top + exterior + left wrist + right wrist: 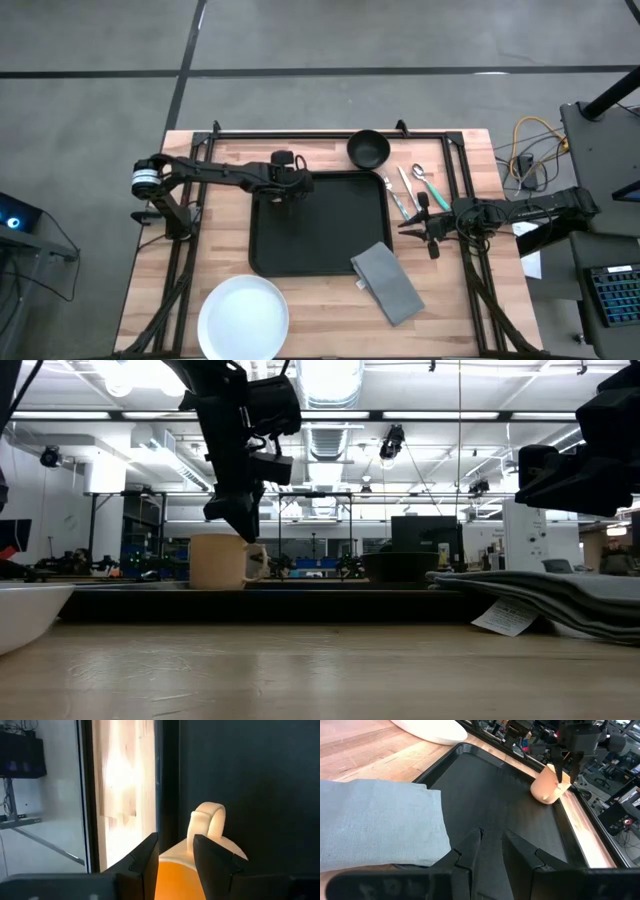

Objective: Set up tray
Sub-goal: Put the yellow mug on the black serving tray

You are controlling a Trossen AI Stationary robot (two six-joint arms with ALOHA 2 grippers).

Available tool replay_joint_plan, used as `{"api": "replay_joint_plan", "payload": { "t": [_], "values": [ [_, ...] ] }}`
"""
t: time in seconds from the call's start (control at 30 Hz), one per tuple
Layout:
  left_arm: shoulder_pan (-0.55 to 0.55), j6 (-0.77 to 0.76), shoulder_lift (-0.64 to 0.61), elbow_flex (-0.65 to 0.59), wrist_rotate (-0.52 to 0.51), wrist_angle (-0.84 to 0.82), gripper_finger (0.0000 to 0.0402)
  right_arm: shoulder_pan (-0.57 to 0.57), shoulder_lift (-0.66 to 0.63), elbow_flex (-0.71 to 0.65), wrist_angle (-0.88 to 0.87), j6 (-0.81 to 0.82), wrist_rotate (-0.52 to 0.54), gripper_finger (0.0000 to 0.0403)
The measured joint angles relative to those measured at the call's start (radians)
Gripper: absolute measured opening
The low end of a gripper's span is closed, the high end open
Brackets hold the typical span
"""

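The mug's handle (263, 563) sticks in over the open space of the tray. My left gripper should nudge the mug toward the corner, turning the handle toward the tray's far edge (338, 172).
The black tray (330, 235) lies in the middle of the wooden table. A beige mug (222, 560) with an orange inside stands upright on the tray's far left corner; my left arm hides it in the high view. My left gripper (176, 851) hangs open over the mug's mouth, its fingertips about level with the rim and close to the handle (207, 819). My right gripper (491, 837) waits at the tray's right edge, slightly open with nothing between its fingers, pointing across the tray (485, 795) toward the mug (547, 787). My left gripper comes at the mug from above, slanting down, with its fingers (215, 860) at the rim (175, 854) on the handle side. I cannot tell whether they touch the rim. The mug stands on its base on the tray.
A grey folded napkin (387, 283) lies over the tray's near right corner. A white plate (243, 315) sits near the table's front edge on the left. A black bowl (368, 149) stands beyond the tray's far edge, and cutlery (410, 188) lies to the tray's right.
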Motion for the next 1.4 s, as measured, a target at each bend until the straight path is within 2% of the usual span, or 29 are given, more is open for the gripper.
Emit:
{"api": "replay_joint_plan", "payload": {
  "t": [0.13,0.27,0.33,0.47,0.53,1.0,1.4],
  "values": [
    [-0.001,0.021,0.0,0.0,-0.129,0.007,0.0104,0.0,0.0,0.0,0.0,0.0,0.0,0.0068],
    [-0.002,0.021,-0.001,0.005,-0.141,0.013,0.0104,0.0,0.0,0.0,0.0,0.0,0.0,0.0068],
    [-0.007,0.021,-0.002,0.008,-0.094,0.015,0.0104,0.0,0.0,0.0,0.0,-0.001,0.0,0.0068],
    [-0.007,0.029,-0.002,0.01,0.139,0.014,0.0104,0.0,0.0,0.0,0.0,-0.001,0.0,0.0068],
    [-0.011,0.038,-0.002,0.009,0.194,0.015,0.0104,0.0,0.0,0.0,0.001,-0.001,0.0,0.0068],
    [-0.011,0.048,-0.002,-0.007,0.201,0.014,0.0104,0.0,0.0,0.0,0.001,-0.001,0.0,0.0068],
    [0.046,0.029,-0.002,-0.066,0.2,0.072,0.0104,0.0,0.0,0.0,0.002,-0.001,0.0,0.0068]
  ]
}}
